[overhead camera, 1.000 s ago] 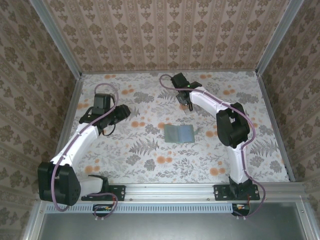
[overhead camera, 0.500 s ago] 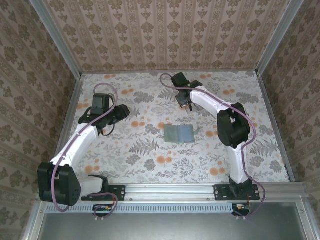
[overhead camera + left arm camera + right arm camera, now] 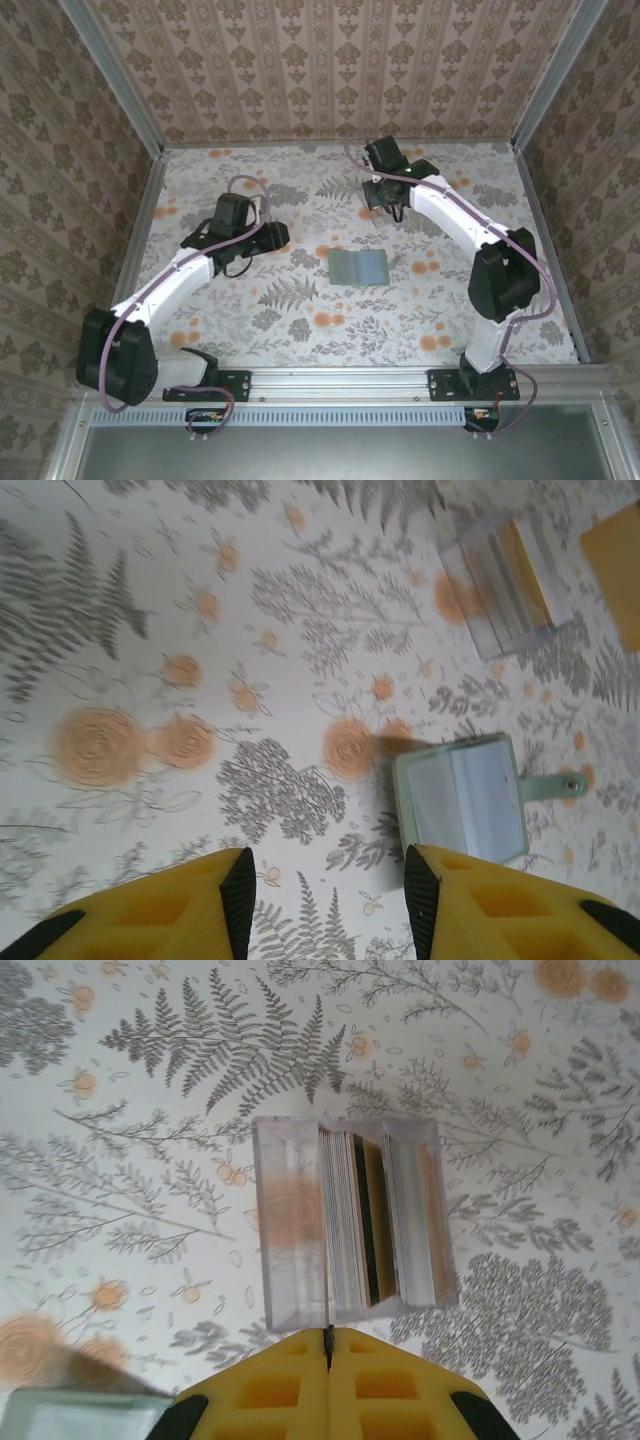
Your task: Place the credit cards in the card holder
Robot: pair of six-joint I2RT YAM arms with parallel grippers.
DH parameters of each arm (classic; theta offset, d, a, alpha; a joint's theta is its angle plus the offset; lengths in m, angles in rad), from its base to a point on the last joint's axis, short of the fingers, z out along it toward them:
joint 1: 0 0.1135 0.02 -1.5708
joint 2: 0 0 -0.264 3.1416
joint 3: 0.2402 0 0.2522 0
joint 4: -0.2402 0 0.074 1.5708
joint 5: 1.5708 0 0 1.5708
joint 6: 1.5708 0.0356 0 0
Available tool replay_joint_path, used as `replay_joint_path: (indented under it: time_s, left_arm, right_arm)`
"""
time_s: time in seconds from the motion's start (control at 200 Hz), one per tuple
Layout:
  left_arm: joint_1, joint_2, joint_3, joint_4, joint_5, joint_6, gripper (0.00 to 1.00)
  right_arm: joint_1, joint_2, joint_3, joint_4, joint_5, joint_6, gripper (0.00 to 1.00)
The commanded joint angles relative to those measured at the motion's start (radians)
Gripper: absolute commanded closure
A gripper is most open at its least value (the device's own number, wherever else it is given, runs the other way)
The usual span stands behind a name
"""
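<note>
My grippers are both off the card holder [image 3: 358, 267], which lies open, so my left gripper should steady its nearest edge [image 3: 331, 268] before my right gripper slides the credit card into the card holder's pocket.
The card holder [image 3: 358, 266], a muted-green wallet, lies open and flat mid-table; its pockets and closing tab show in the left wrist view [image 3: 465, 797], and one corner in the right wrist view [image 3: 80, 1415]. Several credit cards [image 3: 365, 1220] stand on edge in a clear slotted stand [image 3: 290, 1225]. My right gripper [image 3: 328, 1335] hangs over that stand [image 3: 385, 197], shut on a credit card seen edge-on as a thin line [image 3: 327, 1260]; a tan card face [image 3: 615, 570] shows beside the stand [image 3: 500, 585]. My left gripper [image 3: 325, 880] is open above bare table, left of the wallet [image 3: 278, 237].
Patterned walls and metal rails [image 3: 140, 225] enclose the floral table. The arm bases sit on the near rail [image 3: 340, 380]. Open floor lies in front of and left of the wallet.
The left arm swung right, toward the wallet. The right arm shifted right and a little back, its elbow swinging out to the right.
</note>
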Motion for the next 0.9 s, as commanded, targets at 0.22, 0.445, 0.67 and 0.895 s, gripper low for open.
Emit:
replay_joint_path:
  time_s: [0.22,0.445,0.67,0.895]
  left_arm:
    - [-0.095,0.166,0.011,0.070,0.162,0.035,0.54]
    - [-0.146,0.315,0.066,0.076,0.229,0.047,0.57]
    - [-0.186,0.407,0.094,0.129,0.255,0.020,0.60]
    - [-0.210,0.464,0.111,0.139,0.242,-0.009,0.65]
  right_arm:
    - [-0.124,-0.228,-0.408,0.208,-0.729,0.315,1.00]
    - [-0.143,-0.206,-0.625,0.385,-0.937,0.335,1.00]
    - [-0.206,-0.168,-0.708,0.470,-0.950,0.352,1.00]
    - [-0.221,-0.130,-0.767,0.538,-0.963,0.363,1.00]
